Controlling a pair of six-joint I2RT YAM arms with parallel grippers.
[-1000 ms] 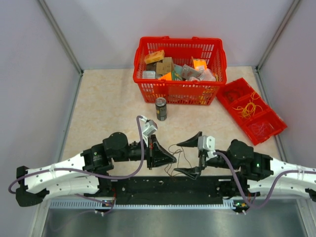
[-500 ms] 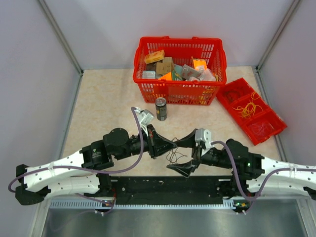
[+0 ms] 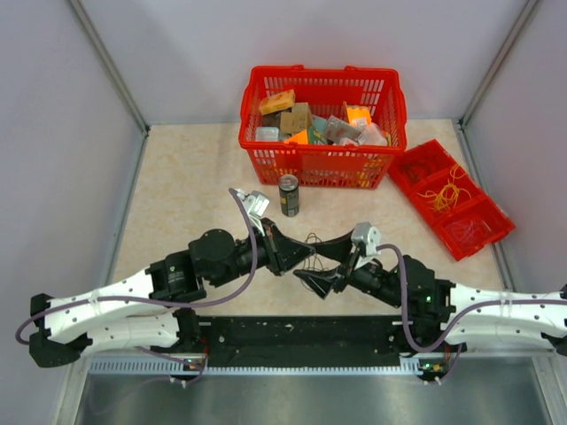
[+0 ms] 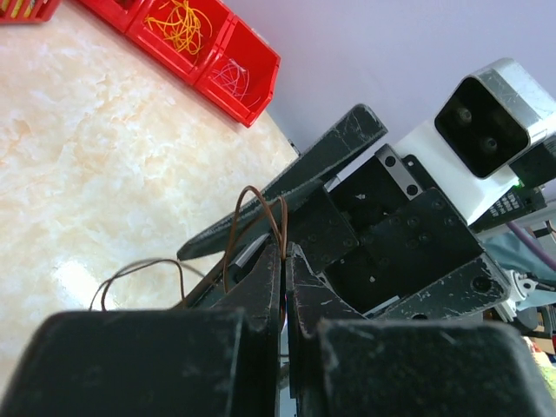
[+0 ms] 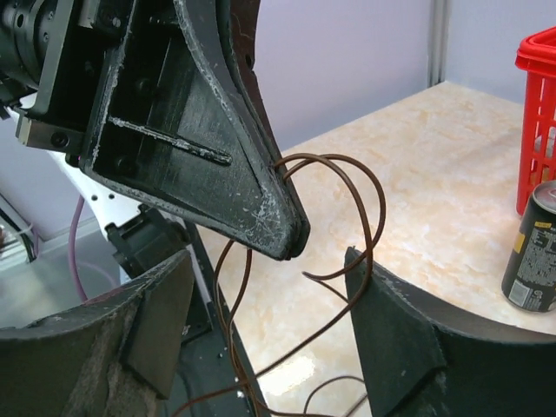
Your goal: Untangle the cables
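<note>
I should hand the brown cables (image 5: 370,239) from my left gripper to my right gripper, because my left gripper holds them far from the red divided bin (image 3: 450,197) and my right gripper reaches the bin.
Thin dark brown cables (image 3: 311,240) hang in curly loops between my two grippers, just in front of the drink can. My left gripper (image 3: 304,255) is shut on a strand of them; in the left wrist view the brown loop (image 4: 259,207) rises from the closed jaw tips (image 4: 284,253). My right gripper (image 3: 307,262) is open, its fingers either side of the left gripper's tip. In the right wrist view the brown loops (image 5: 366,188) hang between its spread fingers (image 5: 265,261), one strand touching the right finger (image 5: 382,304). The left gripper's tip (image 5: 278,233) sits just above.
A drink can (image 3: 289,195) stands just beyond the grippers, also in the right wrist view (image 5: 533,256). A red basket (image 3: 321,166) full of packets is behind it. A red divided bin (image 3: 483,232) at the right holds yellow-orange wires (image 3: 446,194). A black mat (image 3: 301,335) lies along the near edge.
Both grippers moved away from the near edge toward the can and closer together, the left one carrying the brown cables up with it. The right gripper stayed open.
</note>
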